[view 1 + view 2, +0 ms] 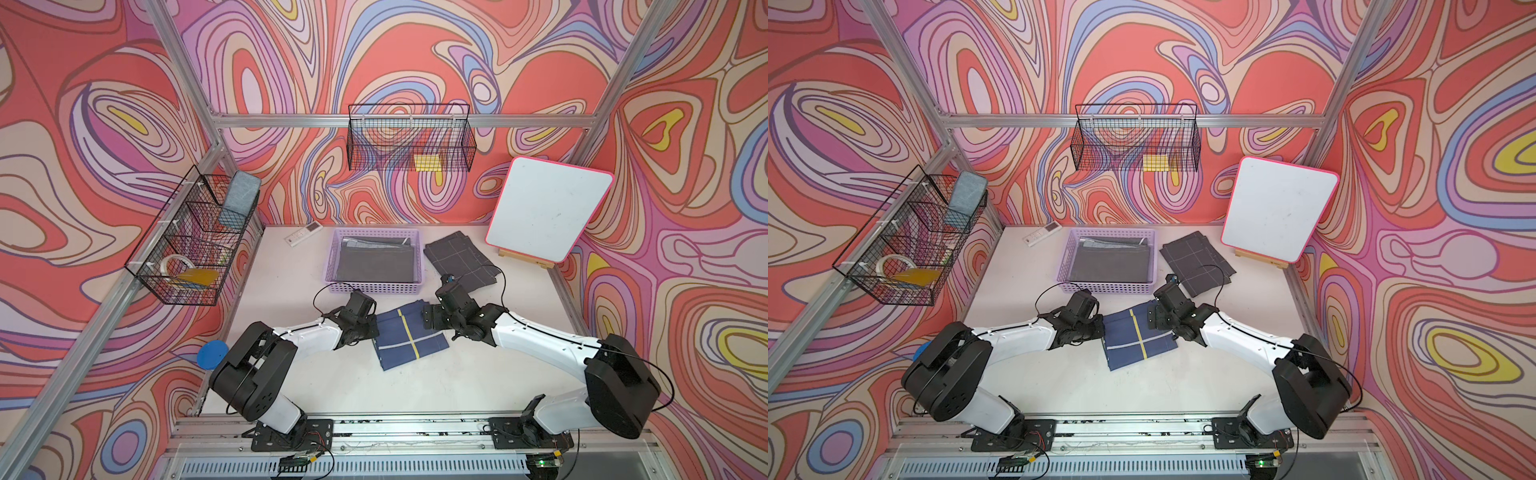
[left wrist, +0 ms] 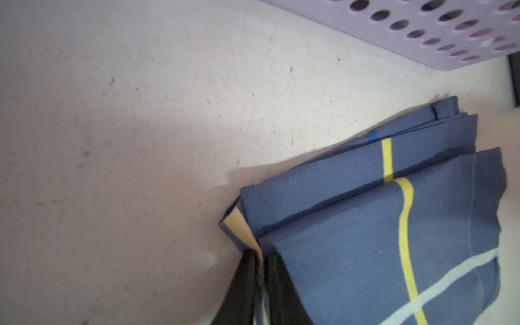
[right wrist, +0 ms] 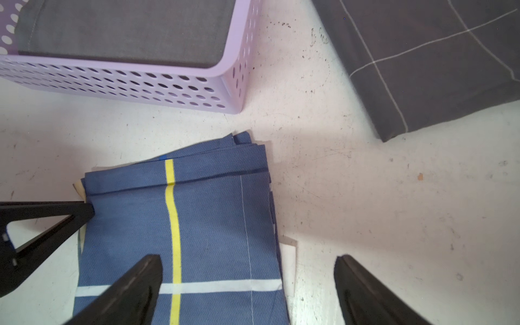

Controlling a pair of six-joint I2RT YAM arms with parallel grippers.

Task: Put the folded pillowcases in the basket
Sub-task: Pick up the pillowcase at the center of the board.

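Note:
The layered edges (image 3: 230,154) are stacked close together, so the folded pillowcase (image 1: 409,336) will keep its fold and its layers will move together when I lift it into the basket.
The folded pillowcase (image 1: 409,336) (image 1: 1138,338) is blue with a yellow and a white stripe and lies flat on the table in front of the lilac basket (image 1: 376,286) (image 1: 1106,287). My left gripper (image 1: 376,328) (image 2: 260,253) is shut on the pillowcase's (image 2: 380,225) left edge, with the fabric pinched between its black fingers. My right gripper (image 1: 426,320) (image 3: 249,261) stands open over the pillowcase's (image 3: 202,225) right edge, one finger above the cloth and one above the bare table. The basket (image 3: 140,84) (image 2: 439,31) holds a folded grey cloth (image 1: 376,259).
A dark grey checked cloth (image 1: 459,257) lies right of the basket. A whiteboard on a small easel (image 1: 548,212) leans at the back right. A white remote (image 1: 301,235) lies at the back left. Black wire baskets (image 1: 409,139) (image 1: 191,241) hang on the walls. A blue disc (image 1: 212,354) sits at the table's left edge.

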